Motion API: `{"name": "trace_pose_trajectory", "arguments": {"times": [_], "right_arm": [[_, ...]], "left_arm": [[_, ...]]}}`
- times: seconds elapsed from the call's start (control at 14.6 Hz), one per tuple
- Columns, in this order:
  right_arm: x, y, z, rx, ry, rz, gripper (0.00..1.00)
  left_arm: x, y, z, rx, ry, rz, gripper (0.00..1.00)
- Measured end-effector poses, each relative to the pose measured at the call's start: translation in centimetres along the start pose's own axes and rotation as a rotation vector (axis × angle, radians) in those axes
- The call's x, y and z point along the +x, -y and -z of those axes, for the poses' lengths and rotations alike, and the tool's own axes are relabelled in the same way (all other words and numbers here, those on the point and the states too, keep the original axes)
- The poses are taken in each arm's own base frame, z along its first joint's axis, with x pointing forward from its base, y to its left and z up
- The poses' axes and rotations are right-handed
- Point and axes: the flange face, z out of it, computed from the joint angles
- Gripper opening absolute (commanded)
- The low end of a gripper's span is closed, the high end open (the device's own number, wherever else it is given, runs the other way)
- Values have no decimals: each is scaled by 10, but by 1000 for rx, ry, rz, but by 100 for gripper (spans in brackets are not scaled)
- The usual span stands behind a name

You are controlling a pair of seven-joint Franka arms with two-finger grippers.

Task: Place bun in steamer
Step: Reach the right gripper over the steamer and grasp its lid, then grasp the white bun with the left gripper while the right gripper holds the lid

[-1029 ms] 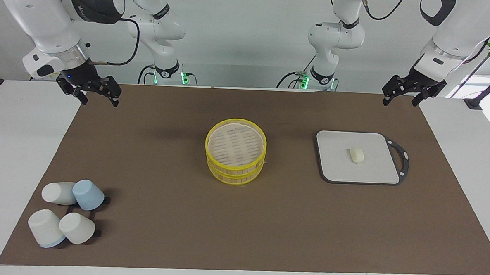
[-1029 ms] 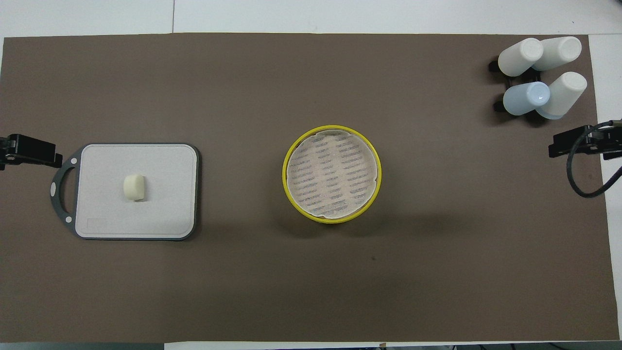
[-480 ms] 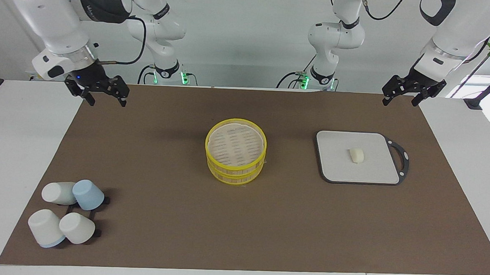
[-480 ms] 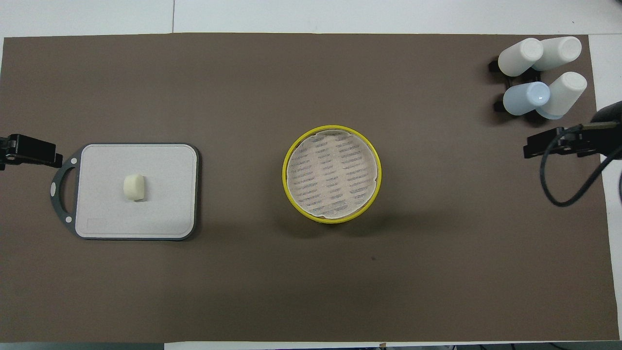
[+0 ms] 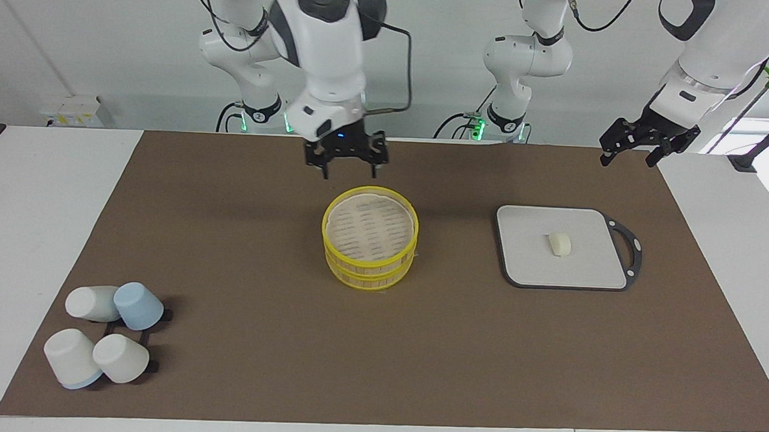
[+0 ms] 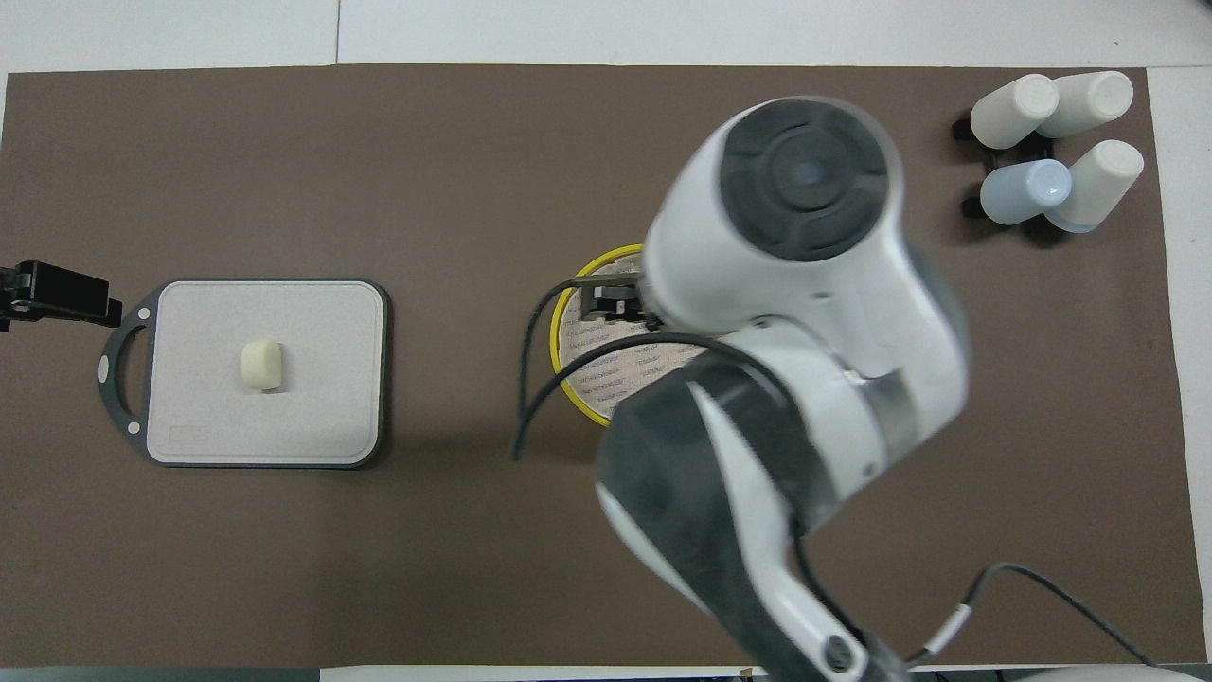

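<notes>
The pale top sits snugly inside its yellow rim point(image 6: 556, 341). I expect the steamer's lid point(image 6: 614, 370) to come away in one piece, rim included, when I lift it.
The bun point(image 5: 559, 244) lies on the grey board point(image 5: 525, 264) toward the left arm's end of the table; it also shows in the overhead view point(image 6: 262, 366). The steamer point(image 5: 368, 254), yellow-rimmed with a pale woven top, stands mid-table. My right gripper point(image 5: 349, 170) is open and empty in the air over the steamer. In the overhead view the right arm covers most of the steamer point(image 6: 568, 379). My left gripper point(image 5: 627, 159) is open and empty over the table at the left arm's end, just beyond the board's handle.
Several white and blue cups point(image 5: 103, 333) lie on a black rack at the right arm's end, farther from the robots; they also show in the overhead view point(image 6: 1051, 142). A brown mat point(image 5: 256, 340) covers the table.
My right arm has swung from the right arm's end of the table to over the steamer. The left arm, bun, board and steamer have not moved.
</notes>
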Motion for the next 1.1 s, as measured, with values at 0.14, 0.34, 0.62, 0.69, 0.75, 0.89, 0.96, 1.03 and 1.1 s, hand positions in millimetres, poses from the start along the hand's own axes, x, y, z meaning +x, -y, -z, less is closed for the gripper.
{"name": "trace_pose_trajectory", "arguments": {"times": [0.14,0.34,0.62,0.69,0.75,0.89,0.96,1.03,1.1], "right_arm": [[-8,44,-45,1,-10,21,100],[-18,67,-74,-19,-4,63,100],[-32,80,-103,-58,-6,102,93],[-35,81,-111,-64,-5,109,86],[-39,83,-118,-68,-9,120,85],[-47,87,-133,-66,-21,141,85],[-50,87,-140,-66,-24,147,84],[-51,86,-145,-65,-27,152,83],[-52,84,-149,-66,-27,154,80]], "left_arm": [[0,0,0,0,0,0,100],[0,1,-2,0,3,1,100],[-8,6,-41,-4,-15,8,100],[-11,7,-61,-6,-24,10,100],[-15,9,-83,-8,-29,12,100],[-21,10,-130,-9,-31,14,100],[-23,10,-155,-8,-32,14,100],[-25,10,-180,-6,-36,14,100],[-26,9,-204,-4,-40,12,100]]}}
